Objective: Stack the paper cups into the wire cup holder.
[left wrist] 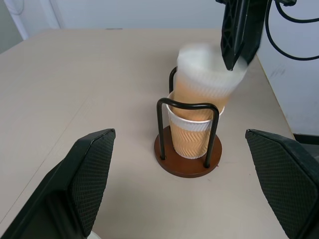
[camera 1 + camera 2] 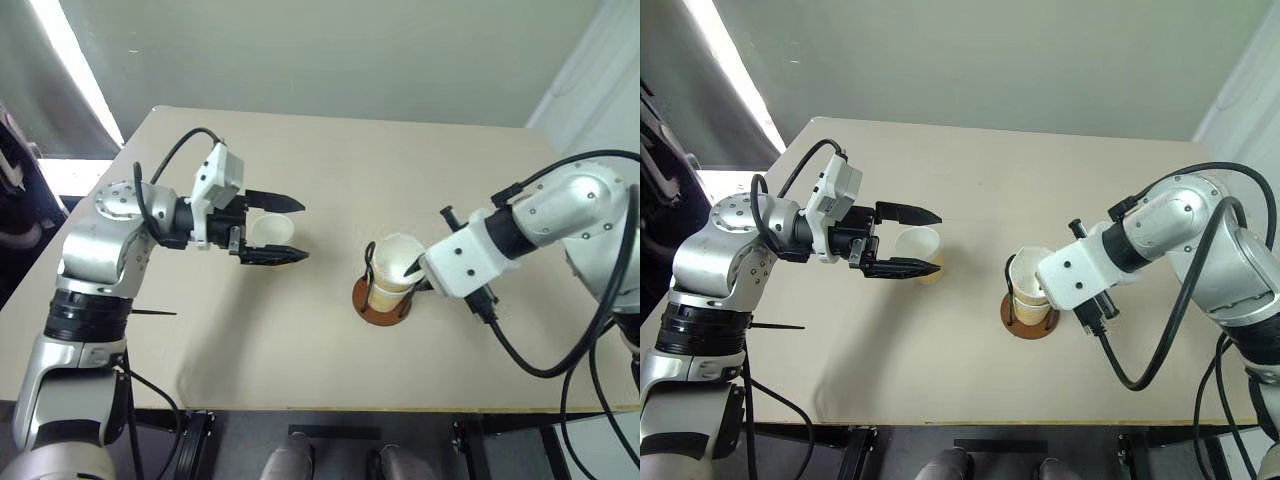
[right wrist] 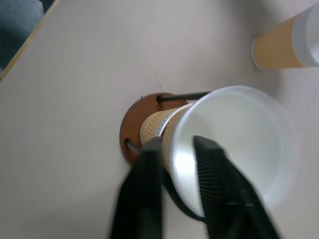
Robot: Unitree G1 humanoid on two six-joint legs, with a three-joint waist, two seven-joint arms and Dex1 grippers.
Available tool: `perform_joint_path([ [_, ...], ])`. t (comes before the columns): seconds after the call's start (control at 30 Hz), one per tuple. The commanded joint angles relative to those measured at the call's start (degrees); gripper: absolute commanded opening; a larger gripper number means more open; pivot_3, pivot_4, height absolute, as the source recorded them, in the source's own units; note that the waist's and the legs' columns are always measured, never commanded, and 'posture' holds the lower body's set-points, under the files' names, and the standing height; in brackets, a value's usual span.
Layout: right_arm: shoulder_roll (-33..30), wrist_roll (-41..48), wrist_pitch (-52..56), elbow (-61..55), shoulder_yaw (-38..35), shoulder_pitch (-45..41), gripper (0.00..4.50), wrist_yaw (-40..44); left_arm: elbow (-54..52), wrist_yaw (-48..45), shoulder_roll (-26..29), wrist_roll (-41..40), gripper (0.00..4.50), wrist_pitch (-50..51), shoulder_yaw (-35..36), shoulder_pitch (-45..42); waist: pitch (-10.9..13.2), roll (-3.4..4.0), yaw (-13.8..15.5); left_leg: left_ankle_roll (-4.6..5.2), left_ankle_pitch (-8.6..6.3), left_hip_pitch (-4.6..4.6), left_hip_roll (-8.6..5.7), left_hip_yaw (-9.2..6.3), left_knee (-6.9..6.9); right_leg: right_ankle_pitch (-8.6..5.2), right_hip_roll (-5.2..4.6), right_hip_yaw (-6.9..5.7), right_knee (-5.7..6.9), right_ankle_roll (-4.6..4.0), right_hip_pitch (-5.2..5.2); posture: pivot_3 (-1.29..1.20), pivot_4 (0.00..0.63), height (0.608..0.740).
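Observation:
My left gripper will lower the paper cup (image 2: pixel 272 231) under it into the stack, where the cup should nest almost to its rim, as the stacked cups (image 2: pixel 393 275) narrow downward.
The wire cup holder (image 1: pixel 175 166) stands on the table, right of centre, with one paper cup (image 1: pixel 192 137) seated between its black loops. A second paper cup (image 1: pixel 207 74), blurred, sits partway into the first and tilts a little. My right gripper (image 3: pixel 177 149) has just let go of that cup's rim, one finger inside and one outside the wall, with a gap wider than the wall between them. A third paper cup (image 2: pixel 270 232) stands upright on the table to the left. My left gripper (image 2: pixel 305 230) hovers level above it, open, with nothing between its fingers.
The beige table (image 2: pixel 300 340) has bare surface in front of and behind the holder. Its front edge runs close below the holder, and a grey wall stands behind the far edge. Black cables hang from my right arm near the table's right corner.

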Motion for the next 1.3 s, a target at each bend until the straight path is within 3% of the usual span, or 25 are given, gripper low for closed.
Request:
perform_joint_path([
  [0.03,1.8,2.0,3.7,-1.3,-2.3,-2.0,2.28,-1.7,-2.0,0.2,0.7,-0.4,4.50,-0.1,1.8,-0.2,0.0,0.00,0.0,0.00,0.00,0.00,0.00,0.00,0.00,0.00,0.00,0.00,0.00,0.00,0.00,0.00,0.150,0.740],
  [0.1,3.2,3.8,7.0,-1.6,-3.6,-2.6,2.96,-2.8,-2.0,0.3,0.7,-0.4,4.50,-0.1,1.9,0.0,0.0,0.00,-0.1,0.00,0.00,0.01,0.00,0.00,-0.01,0.00,0.00,0.00,0.00,0.00,-0.01,0.00,0.150,0.740],
  [0.43,7.4,20.9,33.6,-2.9,-19.5,-6.0,2.96,-14.5,-0.8,1.5,4.0,8.1,4.50,-9.9,0.6,0.4,0.0,0.00,0.0,-0.03,0.01,0.00,0.00,-0.02,-0.09,-0.04,0.00,-0.01,-0.05,-0.06,-0.02,0.00,0.150,0.740],
  [0.6,6.9,27.2,40.9,-4.1,-24.1,-5.6,2.96,-19.5,2.8,4.1,4.0,13.7,4.50,-14.9,-0.3,-1.2,0.0,0.00,0.0,-0.04,0.02,0.00,-0.01,-0.02,-0.09,-0.04,0.00,-0.01,-0.06,-0.07,-0.05,0.00,0.150,0.740],
  [0.93,1.6,33.1,40.8,-5.6,-25.4,-0.6,2.96,-21.2,7.3,7.3,1.1,22.5,4.50,-22.6,-4.8,-4.9,0.0,0.01,0.1,-0.10,0.04,-0.02,-0.01,0.00,-0.14,-0.05,-0.01,0.01,-0.04,-0.08,-0.15,0.00,0.150,0.740],
  [1.3,-3.4,38.3,42.5,-5.6,-25.7,1.3,2.96,-22.2,7.9,4.8,2.4,30.4,4.50,-30.7,-10.5,-3.9,0.0,0.01,0.0,-0.09,0.03,-0.04,-0.02,0.01,-0.15,-0.04,-0.01,0.04,-0.04,-0.07,-0.17,0.00,0.150,0.740],
])
